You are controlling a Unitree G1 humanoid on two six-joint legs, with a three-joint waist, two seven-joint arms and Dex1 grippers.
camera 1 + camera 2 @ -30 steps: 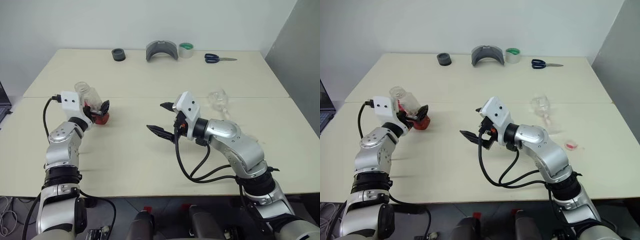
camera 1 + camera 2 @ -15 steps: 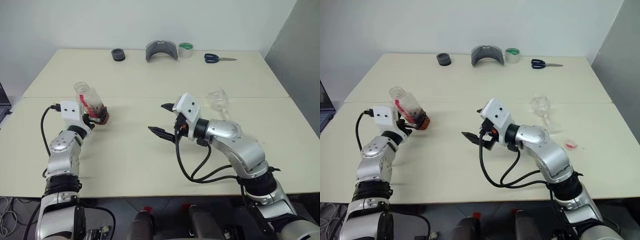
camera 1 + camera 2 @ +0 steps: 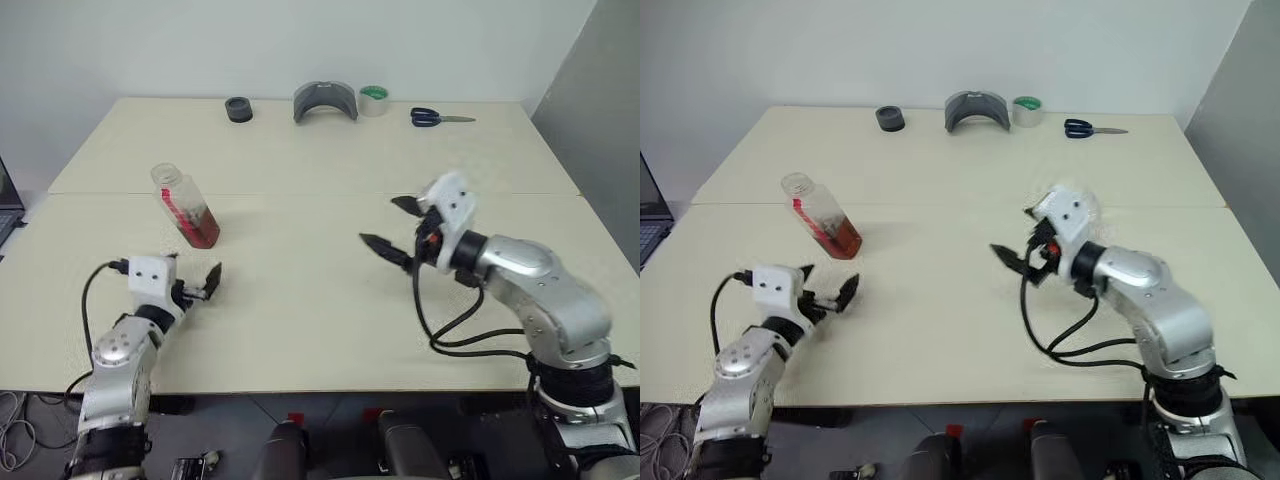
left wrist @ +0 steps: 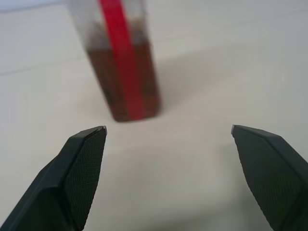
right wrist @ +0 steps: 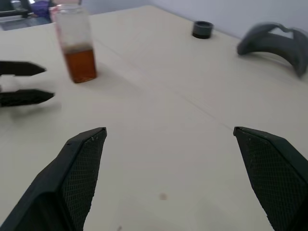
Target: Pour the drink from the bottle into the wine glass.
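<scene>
I expect the bottle's cap to be hidden behind my right gripper's arm and to show when I carry the wine glass, since the bottle's opening [image 3: 165, 174] is open.
The bottle [image 3: 184, 205] stands on the table at the left with no cap on its mouth, a red strip down its side and the reddish-brown drink [image 3: 201, 229] in its lower part. It also shows in the left wrist view as the bottle [image 4: 122, 82] and in the right wrist view as the bottle [image 5: 77, 48]. My left gripper [image 3: 196, 285] is open and empty, nearer the front edge than the bottle and apart from it. My right gripper [image 3: 382, 222] hangs open and empty over the table's middle right. The wine glass is hidden behind my right hand.
Along the far edge lie a black round piece [image 3: 238, 109], a grey curved object [image 3: 325, 100], a roll of tape [image 3: 373, 98] and scissors [image 3: 440, 118]. A seam [image 3: 300, 194] between two tabletops runs across behind the bottle.
My left gripper has drawn back and down from the bottle toward the front edge, leaving it standing on the table. My right gripper has swung to the right, in front of the wine glass.
</scene>
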